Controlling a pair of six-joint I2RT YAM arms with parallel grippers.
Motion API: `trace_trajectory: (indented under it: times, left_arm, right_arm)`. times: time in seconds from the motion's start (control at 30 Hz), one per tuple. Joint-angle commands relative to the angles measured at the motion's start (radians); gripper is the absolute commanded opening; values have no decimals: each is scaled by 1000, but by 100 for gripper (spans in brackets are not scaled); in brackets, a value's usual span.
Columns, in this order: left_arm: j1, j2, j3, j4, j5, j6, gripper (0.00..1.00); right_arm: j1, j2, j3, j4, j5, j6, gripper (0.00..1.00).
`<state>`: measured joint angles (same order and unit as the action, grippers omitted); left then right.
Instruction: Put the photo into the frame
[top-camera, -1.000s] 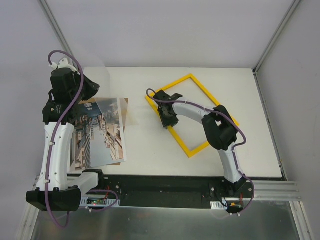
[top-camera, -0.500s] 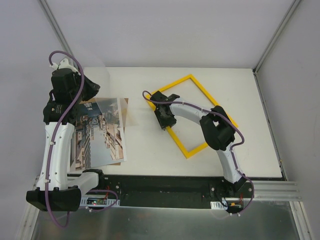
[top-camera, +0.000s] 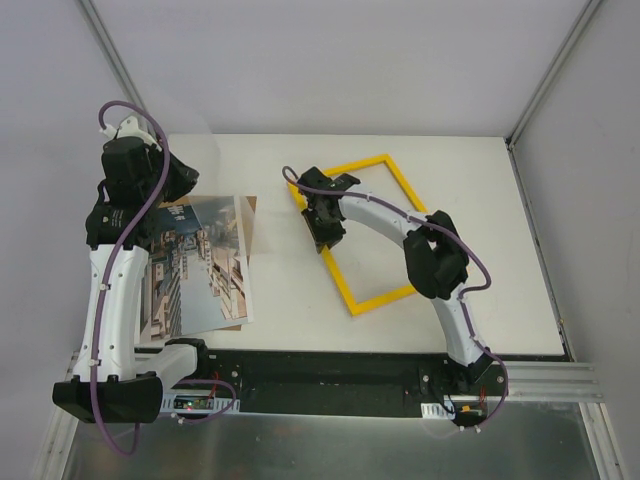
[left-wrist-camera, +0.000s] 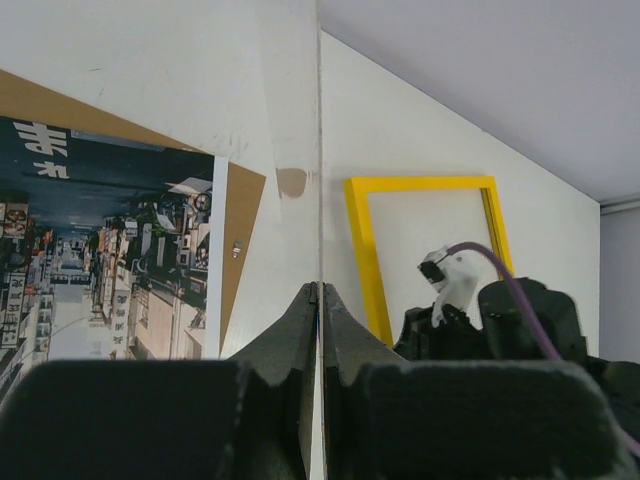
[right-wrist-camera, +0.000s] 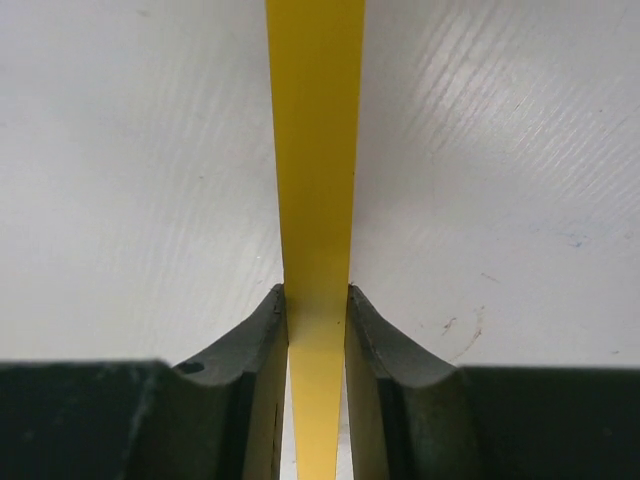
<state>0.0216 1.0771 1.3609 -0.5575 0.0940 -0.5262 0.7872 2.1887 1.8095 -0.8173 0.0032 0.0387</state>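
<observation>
The robot's right gripper has hold of the yellow frame's bar squarely at its middle, so the robot should go on tipping the frame up until the frame stands on the opposite bar.
The photo of a city street lies flat at the table's left on a brown backing board; it also shows in the left wrist view. The yellow frame is mid-table, partly lifted and turned at an angle. My right gripper is shut on the frame's left bar, which runs between its fingers in the right wrist view. My left gripper is shut on a clear sheet held upright on edge above the photo's far end. That sheet shows as a thin line in the left wrist view.
The backing board sticks out past the photo's right edge. The frame and the right arm show beyond the clear sheet. The table's right edge meets a metal rail.
My right gripper has moved left and away with the frame, swinging it so it lies more upright and nearer the photo. The left arm has barely moved.
</observation>
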Motion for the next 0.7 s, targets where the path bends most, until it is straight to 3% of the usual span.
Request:
trace_trajectory:
  times: [0.0,0.13,0.33,0.67]
  left_arm:
    - [9,-20,50,41,-4,45,0]
    - [8,-25,60,34,-7,52,0]
    - [8,-20,61,30,1,52,0]
    - [8,12,64,28,64,42,0]
  right_arm:
    - [-23,-102,186,-100,-83,69,1]
    - [-72,-156,273,-109,-201,147,1]
    - [-137,-242,294,39,-425,358,1]
    - [-197,-336,220,488,-624,780,1]
